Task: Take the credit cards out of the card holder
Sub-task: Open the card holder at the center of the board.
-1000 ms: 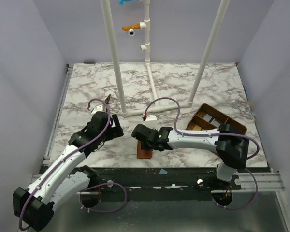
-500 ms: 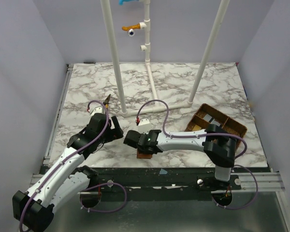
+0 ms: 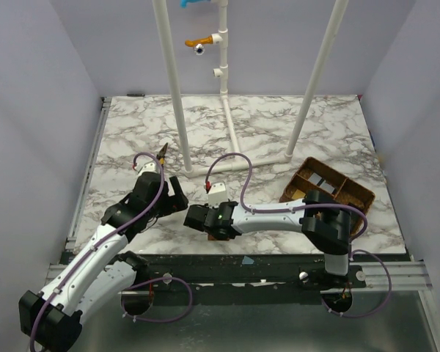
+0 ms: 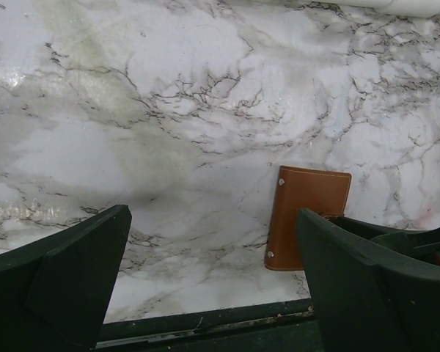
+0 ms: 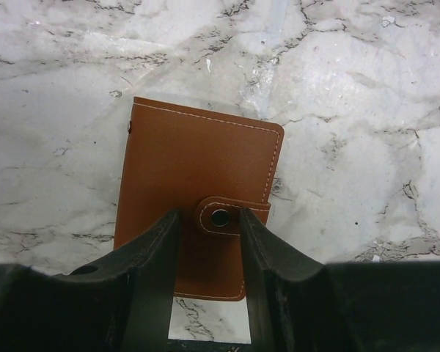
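Observation:
The loose card holder is held closed by the snap tab point(image 5: 220, 218), so its spine side point(image 4: 277, 220) should be kept steady by the robot's left gripper while the right gripper pulls the tab open.
The card holder point(image 5: 198, 169) is a brown leather wallet lying shut and flat on the marble near the table's front edge, also seen in the left wrist view point(image 4: 308, 216). From above only a sliver of the card holder point(image 3: 221, 237) shows under my right gripper point(image 3: 205, 218). That right gripper point(image 5: 209, 220) hangs just over it, jaws partly apart, with the snap tab point(image 5: 224, 216) lying between the fingers. The credit cards seem to be in the basket. My left gripper point(image 3: 177, 194) stands wide open to the left of the holder, nothing between its fingers point(image 4: 73, 279).
A brown woven divided basket point(image 3: 346, 192) stands at the right behind my right arm. White pipe posts point(image 3: 177, 110) rise from the middle and back of the table. The table's dark front edge point(image 4: 205, 323) runs just below the holder.
My right gripper has moved left and toward the front edge, settling over the card holder, and its jaws have narrowed. The left arm has barely shifted.

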